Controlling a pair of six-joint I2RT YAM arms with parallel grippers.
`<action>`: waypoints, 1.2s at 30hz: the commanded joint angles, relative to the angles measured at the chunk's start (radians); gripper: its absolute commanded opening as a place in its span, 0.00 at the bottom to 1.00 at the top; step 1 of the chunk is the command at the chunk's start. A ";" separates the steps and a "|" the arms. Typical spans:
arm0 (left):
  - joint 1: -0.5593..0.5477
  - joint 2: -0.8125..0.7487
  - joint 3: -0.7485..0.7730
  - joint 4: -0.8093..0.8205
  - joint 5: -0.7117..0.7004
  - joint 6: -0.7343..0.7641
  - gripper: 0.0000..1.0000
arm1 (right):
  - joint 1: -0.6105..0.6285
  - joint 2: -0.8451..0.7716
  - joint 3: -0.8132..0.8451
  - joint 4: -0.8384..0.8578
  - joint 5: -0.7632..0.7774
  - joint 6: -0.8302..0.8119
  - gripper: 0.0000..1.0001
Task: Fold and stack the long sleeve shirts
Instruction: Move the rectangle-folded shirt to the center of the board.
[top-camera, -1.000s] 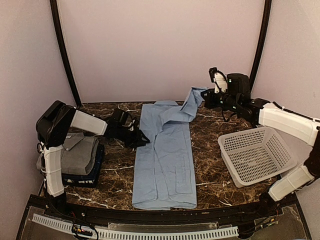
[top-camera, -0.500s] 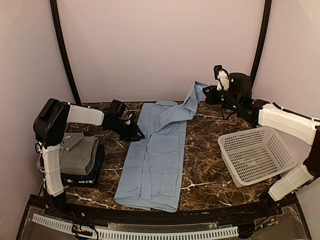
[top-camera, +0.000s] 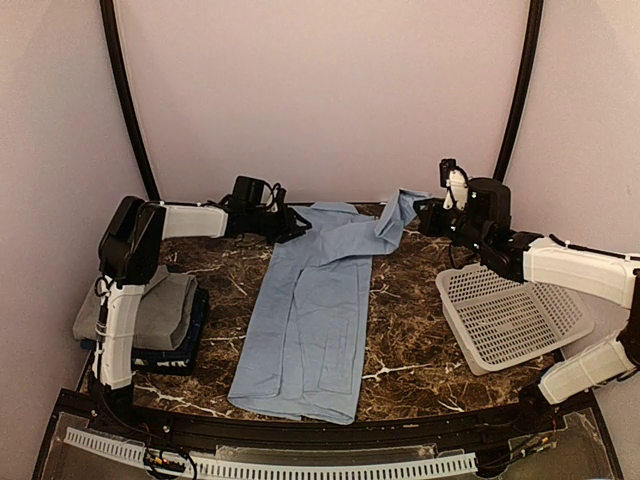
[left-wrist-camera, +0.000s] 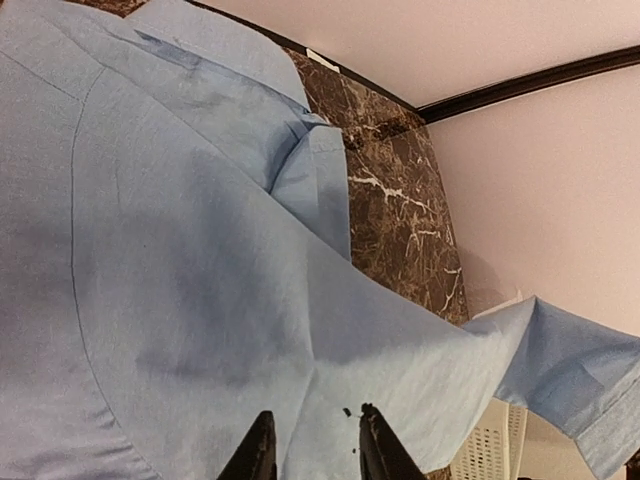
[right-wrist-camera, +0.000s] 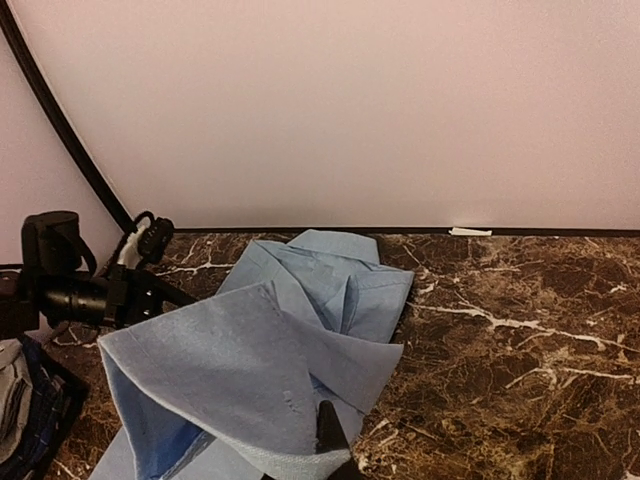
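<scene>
Next, I swing the cuff in my right gripper (top-camera: 408, 203) across the chest (top-camera: 314, 250) to where my left gripper can take it, because the cuff sticks out past the shirt's edge.
The light blue shirt (top-camera: 320, 300) lies lengthwise on the marble table, collar toward the back wall. My right gripper (top-camera: 420, 215) is shut on its right sleeve (top-camera: 396, 210) and holds the cuff lifted at the back right. In the right wrist view the sleeve (right-wrist-camera: 220, 370) drapes over the gripper (right-wrist-camera: 322, 448), hiding one finger. My left gripper (top-camera: 297, 228) rests at the shirt's left shoulder. Its fingers (left-wrist-camera: 262, 445) stand slightly apart, with flat cloth (left-wrist-camera: 180, 250) showing between them. The grey shirt (top-camera: 150, 308) lies folded on the dark navy one (top-camera: 195, 335) at the left.
The white lattice basket (top-camera: 510, 315) sits tilted at the right, under the right forearm. Black frame posts rise at both back corners. The wall is close behind the collar. Bare marble (top-camera: 410, 330) shows between shirt and basket.
The left gripper moved from the shirt's left edge up to the shoulder near the collar. The shirt's lower end swung left. The right gripper shifted right and lower with the sleeve.
</scene>
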 joint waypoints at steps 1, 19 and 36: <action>-0.013 0.117 0.071 0.178 0.022 -0.116 0.27 | -0.006 -0.014 0.001 0.157 -0.063 0.009 0.00; -0.064 0.294 0.174 0.310 0.018 -0.288 0.24 | 0.027 0.106 0.233 0.049 -0.287 0.033 0.00; -0.079 0.181 0.128 0.350 0.044 -0.277 0.17 | 0.064 0.135 0.318 -0.008 -0.292 0.055 0.00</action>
